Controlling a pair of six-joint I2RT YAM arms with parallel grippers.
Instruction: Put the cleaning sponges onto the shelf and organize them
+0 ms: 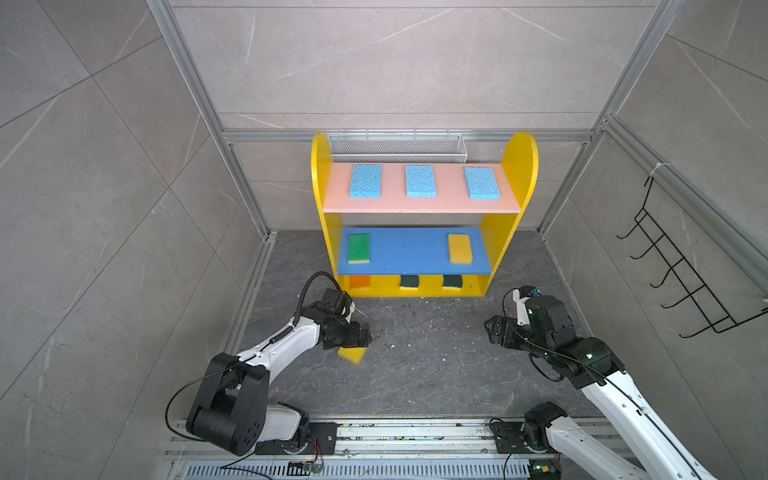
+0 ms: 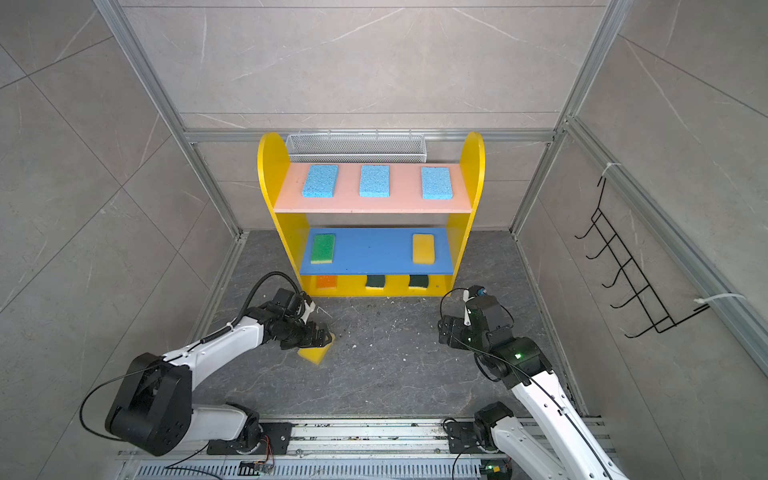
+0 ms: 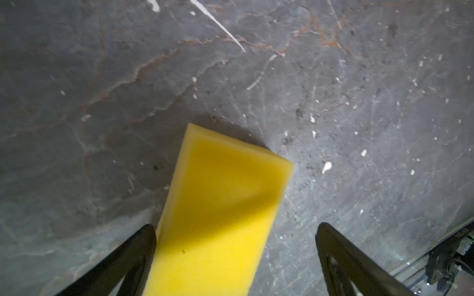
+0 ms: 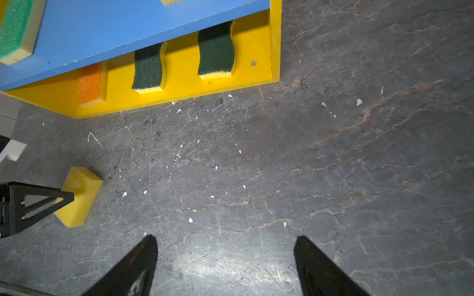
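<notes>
Next, my left gripper moves back and centres its fingers over the sponge's middle (image 1: 353, 353) before closing, since the yellow sponge on the floor slants (image 3: 165, 227) against one finger.
The shelf (image 1: 521, 166) stands at the back of the dark floor. Three light-blue cleaning sponges (image 1: 420, 181) lie on its pink top board. A bright green one (image 1: 359, 248) and a yellow one (image 1: 460, 248) lie on the blue board. An orange one (image 4: 90, 83) and two dark-green scourers (image 4: 148, 68) sit on the bottom. Another yellow sponge (image 3: 220, 205) rests on the floor between the jaws of my open left gripper (image 3: 236, 228), against one finger and apart from the other. My right gripper (image 4: 226, 238) hangs open over bare floor.
A white mesh basket (image 1: 397, 147) sits behind the shelf's top. A black wire hook rack (image 1: 681, 274) hangs on the right wall. Metal rails (image 1: 415, 436) run along the front edge, and aluminium posts frame the walls. White crumbs speckle the floor (image 4: 333, 179).
</notes>
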